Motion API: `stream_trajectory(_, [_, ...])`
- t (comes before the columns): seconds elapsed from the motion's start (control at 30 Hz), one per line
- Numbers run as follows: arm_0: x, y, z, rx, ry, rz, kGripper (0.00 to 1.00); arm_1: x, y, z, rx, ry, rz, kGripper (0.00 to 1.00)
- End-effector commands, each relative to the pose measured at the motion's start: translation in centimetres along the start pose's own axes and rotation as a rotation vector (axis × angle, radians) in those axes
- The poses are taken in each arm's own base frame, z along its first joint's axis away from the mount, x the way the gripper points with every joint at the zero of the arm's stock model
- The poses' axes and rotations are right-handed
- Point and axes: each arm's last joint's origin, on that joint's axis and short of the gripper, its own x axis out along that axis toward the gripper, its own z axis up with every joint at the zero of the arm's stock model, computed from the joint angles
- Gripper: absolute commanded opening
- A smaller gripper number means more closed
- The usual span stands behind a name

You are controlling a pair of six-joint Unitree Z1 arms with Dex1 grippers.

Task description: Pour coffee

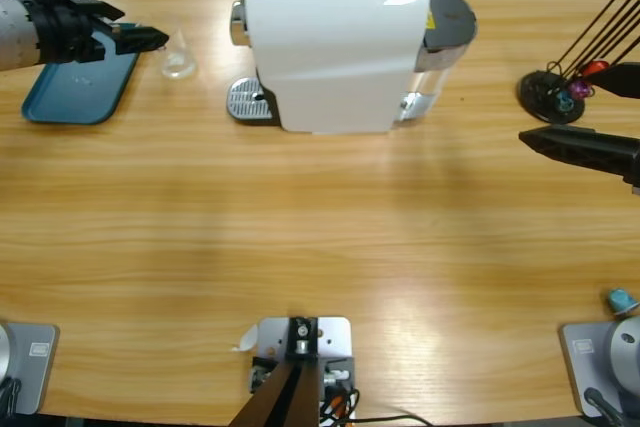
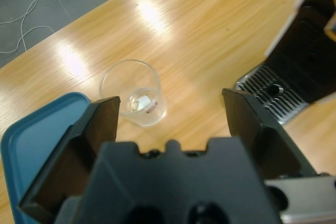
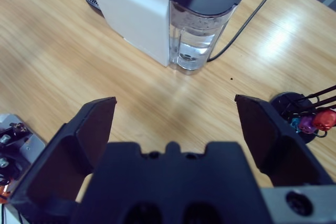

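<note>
A white patch (image 2: 143,102) can be seen within the base of the small clear glass (image 1: 178,62). The patch will move along with the glass when I carry it.
A small clear glass (image 1: 178,63) (image 2: 135,95) stands on the wooden table, between the blue tray (image 1: 70,92) (image 2: 31,135) and the coffee machine's metal drip grate (image 1: 243,99) (image 2: 273,90). Its bottom shows a small white patch with a dark brown spot; there is no coffee in it. My left gripper (image 1: 155,40) (image 2: 170,106) hovers just left of the glass, open, with the glass ahead of its jaws and apart from them. At the right side of the table my right gripper (image 1: 527,138) (image 3: 176,103) is open and holds nothing, pointing toward the machine.
The white coffee machine (image 1: 335,47) (image 3: 136,9) stands at the back middle, with its clear water tank (image 1: 440,47) (image 3: 202,30) on the right. A black capsule stand (image 1: 555,92) (image 3: 307,119) holds coloured capsules at the far right. A teal object (image 1: 621,299) lies near the front right corner.
</note>
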Motion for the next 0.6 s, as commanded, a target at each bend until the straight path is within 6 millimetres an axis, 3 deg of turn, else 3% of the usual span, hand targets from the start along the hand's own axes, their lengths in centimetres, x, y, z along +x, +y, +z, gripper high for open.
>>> stream_trajectory(0.03, [2.2,2.0,-1.1,-0.015,0.057,0.077,0.830,0.5,-0.2,-0.9,0.016,0.013,-0.009,1.000])
stream_trajectory(0.6, [7.9,3.0,-2.1,-0.049,0.103,0.045,0.830,0.6,-0.2,-0.9,0.018,0.013,-0.004,1.000])
